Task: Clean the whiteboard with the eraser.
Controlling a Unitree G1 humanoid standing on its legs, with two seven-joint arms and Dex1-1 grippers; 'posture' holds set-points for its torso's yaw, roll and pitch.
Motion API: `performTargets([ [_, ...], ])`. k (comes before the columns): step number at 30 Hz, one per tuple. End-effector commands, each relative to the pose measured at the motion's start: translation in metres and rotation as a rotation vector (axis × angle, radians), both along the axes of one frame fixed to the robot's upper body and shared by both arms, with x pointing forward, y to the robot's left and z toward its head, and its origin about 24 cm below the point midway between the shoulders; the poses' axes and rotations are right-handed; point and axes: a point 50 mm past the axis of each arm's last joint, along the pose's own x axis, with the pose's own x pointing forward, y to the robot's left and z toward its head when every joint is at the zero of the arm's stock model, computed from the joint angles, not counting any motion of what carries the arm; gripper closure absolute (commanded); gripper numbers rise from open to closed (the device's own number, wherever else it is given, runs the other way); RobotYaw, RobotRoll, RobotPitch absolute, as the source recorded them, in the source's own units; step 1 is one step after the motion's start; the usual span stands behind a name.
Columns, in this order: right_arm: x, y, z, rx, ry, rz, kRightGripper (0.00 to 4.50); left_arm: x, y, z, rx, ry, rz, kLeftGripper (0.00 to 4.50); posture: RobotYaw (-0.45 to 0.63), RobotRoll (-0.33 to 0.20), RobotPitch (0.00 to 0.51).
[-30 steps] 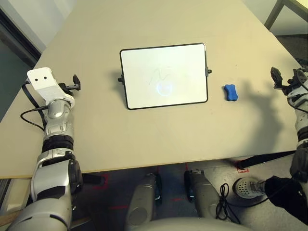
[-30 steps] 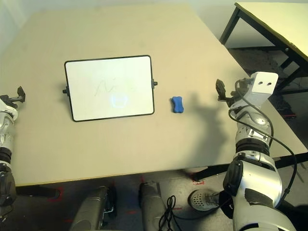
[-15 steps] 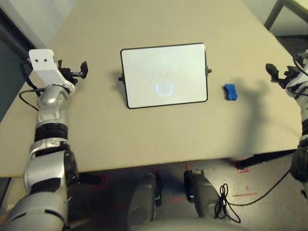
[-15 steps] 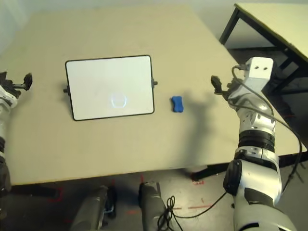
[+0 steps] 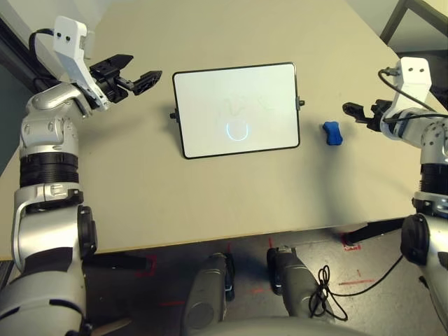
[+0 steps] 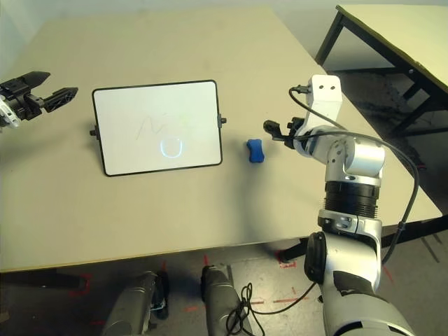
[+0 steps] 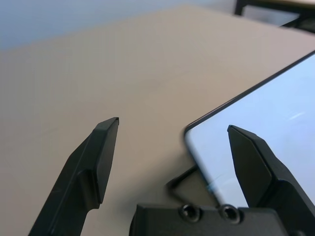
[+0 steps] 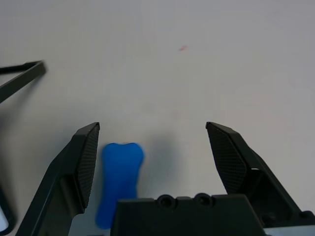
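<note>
I keep lowering my right gripper and shift it left until its open fingers straddle the blue eraser (image 5: 332,133), because it lies clear of the whiteboard but still too close to the left finger.
The whiteboard (image 5: 236,110) sits propped on a stand in the middle of the tan table, with faint pen squiggles and a round light glare on it. The small blue eraser (image 5: 332,133) rests on the table just right of the board, apart from it. My left gripper (image 5: 143,68) hovers open off the board's far left corner, and its wrist view shows that corner (image 7: 266,132) between the open fingers (image 7: 101,157). My right gripper (image 6: 273,131) hangs open just right of the eraser (image 8: 119,177), nothing held, with the eraser near one finger (image 8: 83,162).
The table (image 5: 210,203) has bare tan surface all around the board, and its near edge runs just in front of me. A second table (image 6: 392,28) stands at the far right. Cables (image 5: 329,290) lie on the floor below.
The left arm lifted and both arms swung inward. The left gripper moved up to the board's far left corner. The right gripper moved left toward the eraser. Board and eraser stayed put.
</note>
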Motion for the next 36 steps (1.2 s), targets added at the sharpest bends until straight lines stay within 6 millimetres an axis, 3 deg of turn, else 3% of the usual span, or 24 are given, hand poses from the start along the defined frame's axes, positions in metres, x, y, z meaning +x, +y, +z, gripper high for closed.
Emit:
performTargets([
  [1,-0.003,0.006,-0.007,-0.042,0.042,0.018,0.02,-0.004,-0.015,-0.008,0.002,0.035,-0.044,0.00,-0.03,0.000,0.201],
  [5,-0.005,0.009,-0.014,-0.091,0.087,0.035,0.02,-0.010,-0.040,-0.022,0.015,0.103,-0.120,0.00,-0.03,0.000,0.206],
  [15,-0.011,0.018,-0.028,-0.122,0.157,0.059,0.02,-0.030,-0.074,-0.034,0.082,0.218,-0.281,0.00,-0.03,0.000,0.216],
  [31,-0.009,0.026,-0.043,-0.137,0.201,0.079,0.02,-0.039,-0.076,-0.035,0.097,0.246,-0.292,0.00,-0.01,0.000,0.226],
  [36,-0.008,0.025,-0.047,-0.141,0.218,0.077,1.53,-0.038,-0.075,-0.033,0.068,0.244,-0.279,0.00,-0.01,0.000,0.228],
])
